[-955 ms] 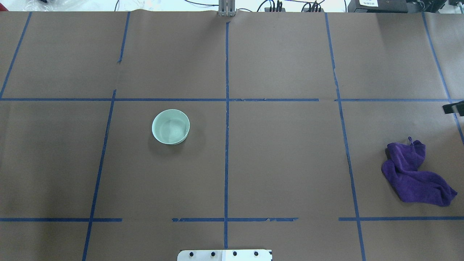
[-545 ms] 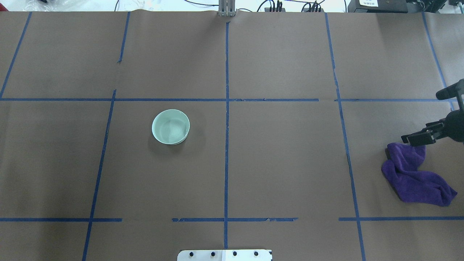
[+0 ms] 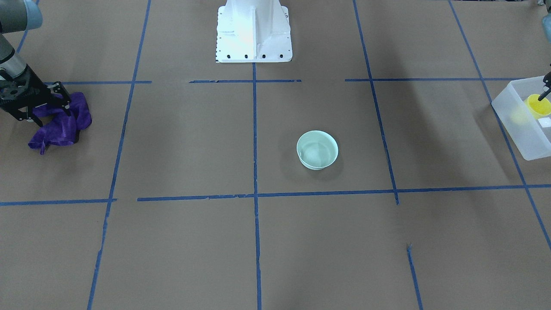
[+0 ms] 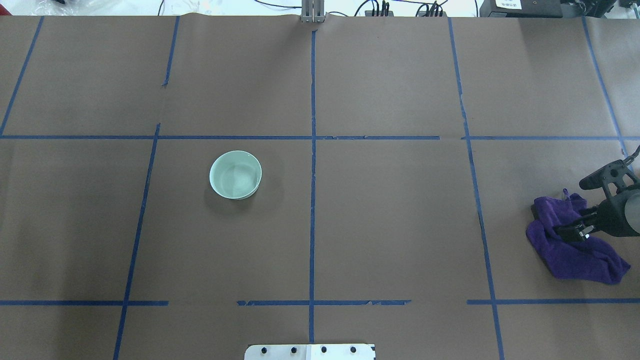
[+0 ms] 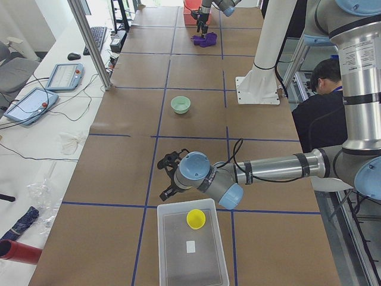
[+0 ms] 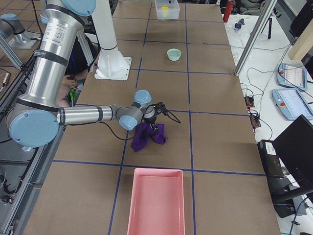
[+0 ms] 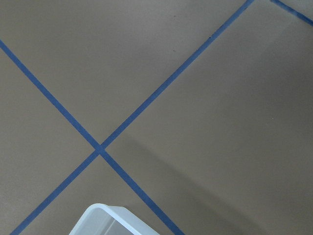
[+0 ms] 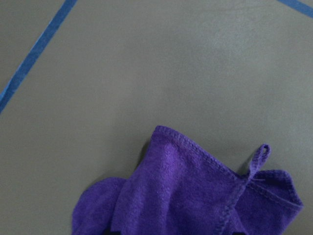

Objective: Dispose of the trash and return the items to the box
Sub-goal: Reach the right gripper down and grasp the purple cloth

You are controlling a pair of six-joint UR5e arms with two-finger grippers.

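Observation:
The purple cloth (image 3: pixel 63 128) will stay bunched up and its loose corners will follow when I lift it, because the overlapping folds (image 3: pixel 77 113) gather around my right gripper.
The pale mint-green bowl (image 4: pixel 235 175) stands upright and alone on the brown table, left of the centre line; it also shows in the front view (image 3: pixel 317 150). The yellow cup (image 3: pixel 537 105) stands inside the frosted box (image 3: pixel 516 125) at the table's left end, as the left side view also shows (image 5: pixel 196 218). My left gripper (image 5: pixel 169 176) hovers beside the box's near end; I cannot tell whether it is open or shut. My right gripper (image 3: pixel 49 114) is open, its fingers down around the top of a crumpled purple cloth (image 4: pixel 575 255).
A pink tray (image 6: pixel 156 205) lies at the table's right end, beyond the purple cloth (image 6: pixel 146 137). The robot's white base (image 3: pixel 253 30) stands at the near middle edge. Blue tape lines cross the brown table cover (image 4: pixel 390 225).
My right arm has come in from the right edge and lowered its gripper onto the purple cloth. The bowl has not moved.

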